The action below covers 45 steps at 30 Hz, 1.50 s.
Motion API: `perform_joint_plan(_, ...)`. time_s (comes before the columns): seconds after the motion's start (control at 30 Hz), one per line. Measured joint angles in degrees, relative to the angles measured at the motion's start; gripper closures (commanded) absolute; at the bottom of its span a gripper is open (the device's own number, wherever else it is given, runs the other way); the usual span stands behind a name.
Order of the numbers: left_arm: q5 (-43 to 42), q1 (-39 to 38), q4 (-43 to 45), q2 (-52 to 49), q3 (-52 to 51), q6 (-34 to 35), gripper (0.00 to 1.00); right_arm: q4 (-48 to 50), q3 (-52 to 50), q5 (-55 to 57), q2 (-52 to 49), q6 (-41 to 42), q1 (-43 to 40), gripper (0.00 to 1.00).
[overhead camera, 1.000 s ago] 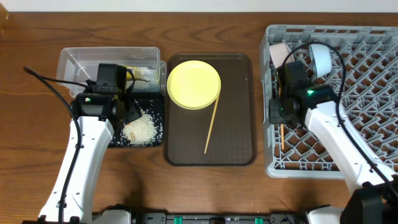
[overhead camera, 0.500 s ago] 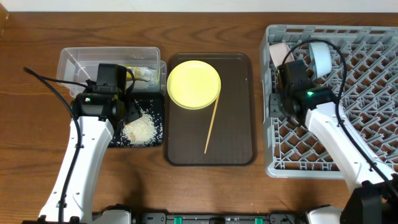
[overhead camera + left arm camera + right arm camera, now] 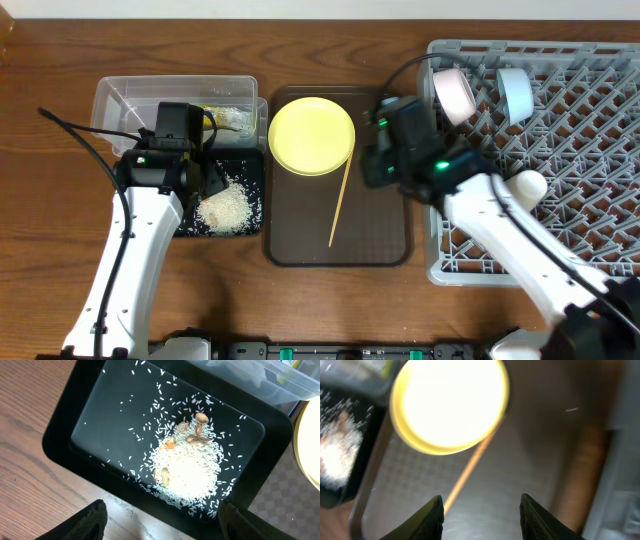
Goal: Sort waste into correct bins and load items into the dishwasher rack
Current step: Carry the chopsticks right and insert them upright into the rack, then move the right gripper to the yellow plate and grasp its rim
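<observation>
The chopstick's middle point(image 3: 341, 198) is clear of the yellow plate. My right gripper should continue to move toward that free part point(image 3: 340, 204) and close once its fingers straddle it.
The yellow plate point(image 3: 311, 135) point(image 3: 450, 405) lies at the back of the brown serving tray point(image 3: 385, 215), with one chopstick point(image 3: 340, 205) point(image 3: 470, 472) slanting below it. My right gripper point(image 3: 375, 165) point(image 3: 482, 520) is open and empty, hovering over the tray just right of the chopstick. My left gripper point(image 3: 212, 180) point(image 3: 165, 527) is open and empty above the black tray point(image 3: 190, 228) point(image 3: 60, 435), which holds the rice heap point(image 3: 226, 208) point(image 3: 187, 467). The wrapper point(image 3: 230, 118) lies in the clear tub point(image 3: 150, 95). Two bowls point(image 3: 452, 92) point(image 3: 515, 92) stand in the grey rack point(image 3: 580, 120).
A small white rounded object point(image 3: 527, 185), perhaps the cup, sits in the rack beside my right arm. The rack's left wall point(image 3: 620, 505) is close on the right of my right gripper. The clear tub's corner point(image 3: 280, 385) overlaps the black tray's far edge.
My right arm has swung left out of the rack to above the brown tray, uncovering the bowls. The left arm has not moved.
</observation>
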State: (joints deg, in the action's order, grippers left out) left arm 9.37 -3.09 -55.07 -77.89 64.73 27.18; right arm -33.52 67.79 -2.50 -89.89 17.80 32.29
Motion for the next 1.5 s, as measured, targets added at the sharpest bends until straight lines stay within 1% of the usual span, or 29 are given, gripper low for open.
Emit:
perform_joint_plan(0.2,0.0,0.0,0.0,0.0,0.0,0.0,0.26,1.0,0.0,3.6,-9.4,6.7,7.1,0.49)
perform_joint_plan(0.37,0.0,0.0,0.0,0.0,0.0,0.0,0.26,4.2,0.0,5.7,-16.6,10.4,9.8,0.5)
perform_joint_plan(0.5,0.0,0.0,0.0,0.0,0.0,0.0,0.26,4.0,0.0,7.9,-20.4,14.4,10.8,0.53)
perform_joint_plan(0.53,0.0,0.0,0.0,0.0,0.0,0.0,0.26,3.9,0.0,8.7,-21.1,15.2,10.7,0.55)
perform_joint_plan(0.63,0.0,0.0,0.0,0.0,0.0,0.0,0.26,2.9,0.3,10.4,-21.2,16.9,10.6,0.73)
perform_joint_plan(0.73,0.0,0.0,0.0,0.0,0.0,0.0,0.26,0.9,0.4,11.5,-21.2,18.5,10.2,0.87)
perform_joint_plan(0.8,0.0,0.0,0.0,0.0,0.0,0.0,0.26,-0.1,0.5,12.1,-21.2,19.3,9.7,0.98)
perform_joint_plan(0.83,0.0,0.0,0.0,0.0,0.0,0.0,0.26,-0.5,0.5,12.3,-21.2,20.0,9.3,0.99)
perform_joint_plan(0.97,0.0,0.0,0.0,0.0,0.0,0.0,0.26,-2.5,0.9,12.4,-21.1,20.7,6.7,0.99)
perform_joint_plan(1.1,0.0,0.0,0.0,0.0,0.0,0.0,0.26,-4.0,0.9,11.9,-20.6,18.9,3.3,0.99)
perform_joint_plan(1.23,0.0,0.0,0.0,0.0,0.0,0.0,0.26,-4.5,0.7,9.7,-17.5,13.1,-0.1,0.99)
perform_joint_plan(1.33,0.0,0.0,0.0,0.0,0.0,0.0,0.26,-6.0,0.6,7.2,-10.3,7.9,-2.9,0.99)
perform_joint_plan(1.5,0.0,0.0,0.0,0.0,0.0,0.0,0.26,-9.7,0.6,5.5,1.9,1.9,-8.7,0.99)
